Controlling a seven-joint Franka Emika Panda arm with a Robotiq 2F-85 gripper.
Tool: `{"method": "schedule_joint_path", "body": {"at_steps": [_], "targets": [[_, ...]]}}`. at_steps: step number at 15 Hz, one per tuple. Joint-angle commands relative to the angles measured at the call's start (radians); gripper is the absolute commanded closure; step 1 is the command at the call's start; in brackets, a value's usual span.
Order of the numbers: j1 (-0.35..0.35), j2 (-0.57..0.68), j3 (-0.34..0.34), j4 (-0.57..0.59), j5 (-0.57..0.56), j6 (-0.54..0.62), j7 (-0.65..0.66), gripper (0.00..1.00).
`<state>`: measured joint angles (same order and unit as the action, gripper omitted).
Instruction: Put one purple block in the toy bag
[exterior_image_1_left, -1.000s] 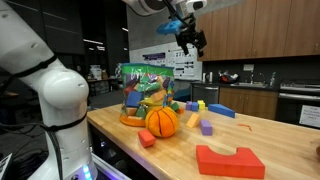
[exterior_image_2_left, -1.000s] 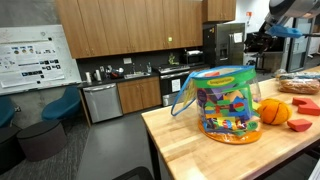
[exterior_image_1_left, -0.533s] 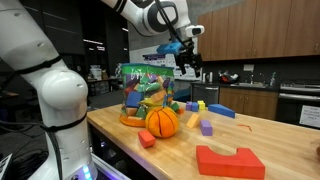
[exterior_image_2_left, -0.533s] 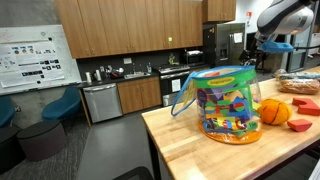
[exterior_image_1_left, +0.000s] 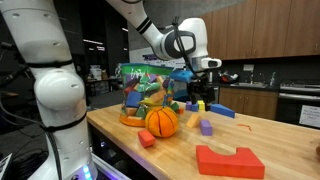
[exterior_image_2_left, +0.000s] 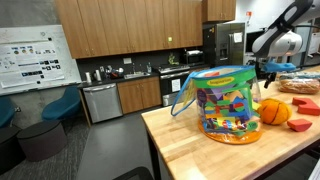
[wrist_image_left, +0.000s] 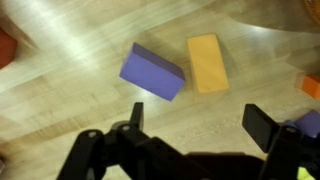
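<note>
The purple block (wrist_image_left: 152, 72) lies at an angle to my gripper's open fingers, so next I go down and nudge the block until its long sides (wrist_image_left: 146, 86) line up with the fingers before closing.
The purple block (exterior_image_1_left: 207, 127) lies on the wooden table to the right of the orange pumpkin (exterior_image_1_left: 161, 121). In the wrist view the purple block (wrist_image_left: 152, 72) lies beside a yellow block (wrist_image_left: 205, 63), ahead of the jaws. My gripper (wrist_image_left: 203, 120) is open and empty, held above the table. In an exterior view my gripper (exterior_image_1_left: 204, 86) hangs over the blocks behind the pumpkin. The toy bag (exterior_image_1_left: 145, 95) stands upright at the back left of the table. It also shows in an exterior view (exterior_image_2_left: 227, 103), see-through and full of toys.
A small red cube (exterior_image_1_left: 147, 138) and a large red arch block (exterior_image_1_left: 230, 160) lie near the front edge. A blue block (exterior_image_1_left: 221, 110) and a yellow block (exterior_image_1_left: 200, 104) lie behind. The pumpkin (exterior_image_2_left: 273, 112) stands next to the bag.
The arm has swung down from high above the table to just over the blocks behind the pumpkin. The jaws stay open. The blocks and bag have not moved.
</note>
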<state>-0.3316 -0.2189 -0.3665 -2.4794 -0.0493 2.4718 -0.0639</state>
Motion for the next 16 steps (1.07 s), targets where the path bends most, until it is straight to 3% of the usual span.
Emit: {"method": "schedule_joint_path", "body": {"at_steps": [1,11,16], "targets": [[-0.023,0.142,-0.014,0.050,0.006,-0.008,0.011,0.00],[-0.034,0.304,-0.016,0.122,0.000,-0.025,0.048,0.00],[-0.036,0.291,-0.002,0.151,0.108,-0.019,0.012,0.00]]}}
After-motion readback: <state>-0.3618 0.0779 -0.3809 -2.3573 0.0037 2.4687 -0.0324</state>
